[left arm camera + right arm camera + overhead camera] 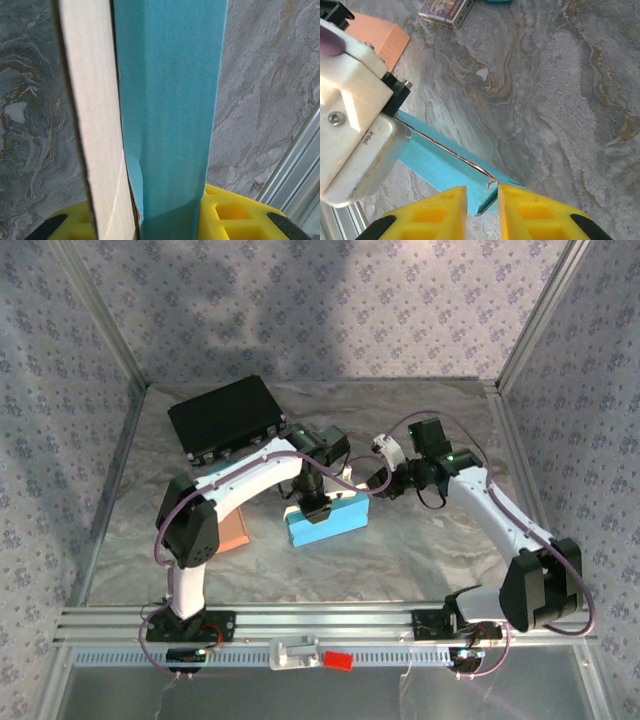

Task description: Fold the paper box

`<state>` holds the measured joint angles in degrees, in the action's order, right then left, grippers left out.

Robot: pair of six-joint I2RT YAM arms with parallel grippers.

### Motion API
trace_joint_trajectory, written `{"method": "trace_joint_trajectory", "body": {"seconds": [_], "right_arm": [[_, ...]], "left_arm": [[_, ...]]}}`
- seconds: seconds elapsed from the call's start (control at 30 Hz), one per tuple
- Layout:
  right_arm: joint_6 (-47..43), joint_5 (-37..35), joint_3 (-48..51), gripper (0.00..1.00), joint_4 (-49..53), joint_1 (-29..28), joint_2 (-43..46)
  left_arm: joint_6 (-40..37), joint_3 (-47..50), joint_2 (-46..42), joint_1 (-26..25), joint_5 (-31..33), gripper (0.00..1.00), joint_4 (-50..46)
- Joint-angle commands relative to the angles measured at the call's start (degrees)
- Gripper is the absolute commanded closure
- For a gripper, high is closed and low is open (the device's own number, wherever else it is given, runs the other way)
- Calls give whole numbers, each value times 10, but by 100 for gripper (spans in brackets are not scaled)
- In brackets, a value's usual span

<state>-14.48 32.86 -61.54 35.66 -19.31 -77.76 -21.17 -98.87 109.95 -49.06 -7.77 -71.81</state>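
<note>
The box's end flap (488, 201) stands open at the box's corner (493, 179), so the robot's right gripper should open, move back and pinch the box's corner closed while the left gripper holds the box.
The blue paper box (335, 523) lies on the marbled table in the middle of the top external view. My left gripper (316, 504) comes down on its left part. In the left wrist view the box's blue panel (167, 100) and its beige inner side (95, 115) run up between the yellow fingers (235, 215), and my left gripper (150, 222) is shut on it. My right gripper (372, 486) is at the box's right end. In the right wrist view my right gripper (483, 212) is closing on the box's corner (487, 197), where a flap edge shows.
A black case (222, 418) lies at the back left. An orange box (234, 532) (377, 40) lies left of the blue box, under the left arm. A small printed packet (445, 10) is further off. The left wrist's white camera housing (355, 125) is close to my right gripper.
</note>
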Motion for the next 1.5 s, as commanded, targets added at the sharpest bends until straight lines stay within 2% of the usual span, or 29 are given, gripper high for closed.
{"method": "trace_joint_trajectory", "body": {"seconds": [0.0,0.6,0.7,0.83,0.97,1.07,1.33,1.47], "right_arm": [[-11,5,-28,79,37,-5,-16],[2,-5,-57,99,77,-8,-40],[3,-16,-59,99,79,-9,-44],[10,-25,-63,96,79,-5,-43],[41,-25,-95,79,96,22,-43],[48,-1,-99,73,111,42,-49],[97,122,-110,70,141,66,-84],[101,132,-111,67,145,69,-94]], "left_arm": [[-14,-8,14,6,4,70,1],[-14,-8,11,8,4,70,2],[-14,-9,11,9,4,70,2],[-14,-9,13,8,2,70,1],[-14,-11,14,9,1,70,0],[-14,-14,16,8,-1,70,1],[-13,-17,22,9,-12,70,2],[-12,-18,24,9,-13,70,3]]}}
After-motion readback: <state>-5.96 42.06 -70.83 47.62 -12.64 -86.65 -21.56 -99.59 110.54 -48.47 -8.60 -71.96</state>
